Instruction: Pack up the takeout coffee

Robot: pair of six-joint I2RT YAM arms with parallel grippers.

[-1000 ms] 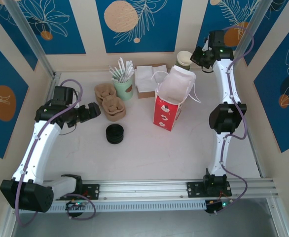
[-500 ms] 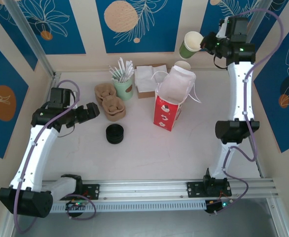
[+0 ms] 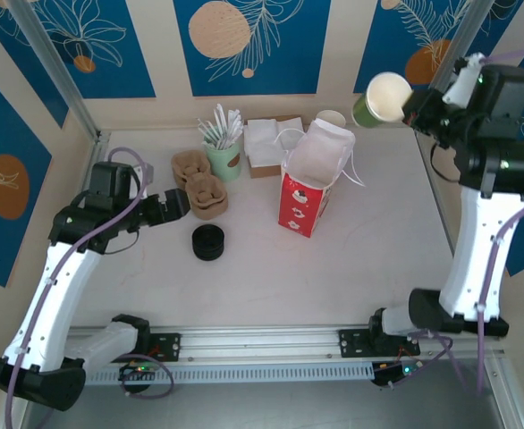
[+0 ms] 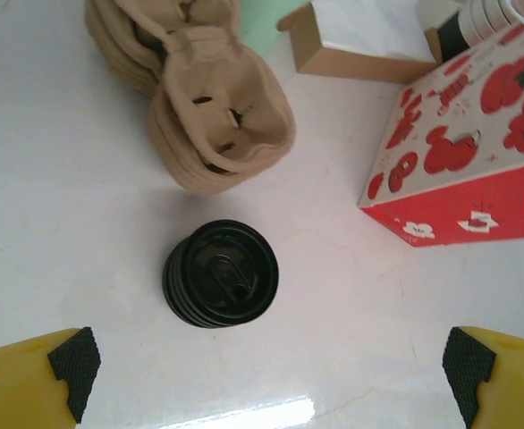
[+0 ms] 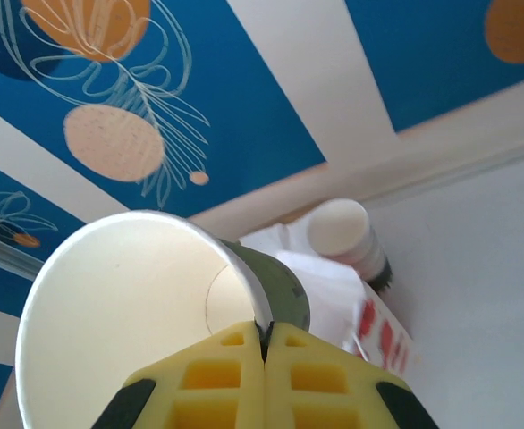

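Note:
My right gripper keeps carrying the cup until it stands in the space (image 3: pixel 257 257) beside the black lids, as that is clear and the olive-green cup's opening (image 3: pixel 390 93) faces up.
My right gripper (image 3: pixel 414 109) hangs high over the table's back right, shut on the rim of an olive-green paper cup (image 3: pixel 384 98). The cup is tilted, its white inside shows, and it has no lid. In the right wrist view the yellow fingertips (image 5: pixel 244 357) pinch the cup's wall (image 5: pixel 284 290), one inside and one outside. A stack of black lids (image 3: pixel 208 241) lies on the table left of centre. My left gripper (image 3: pixel 174 206) stands open just left of it, and the stack (image 4: pixel 220 273) sits ahead of its wide-apart pads (image 4: pixel 74 362). The red paper bag (image 3: pixel 308 192) stands open at mid-table.
Brown pulp cup carriers (image 3: pixel 199 183) are piled behind the lids. A mint-green cup of white sticks (image 3: pixel 224 159) and a napkin box (image 3: pixel 264 143) stand at the back. A stack of cups (image 3: pixel 332 119) stands behind the bag. Walls close in at the back and both sides.
The right arm has lifted the olive-green cup off the back stack, carrying it up and to the right. The left gripper has edged slightly right, still open.

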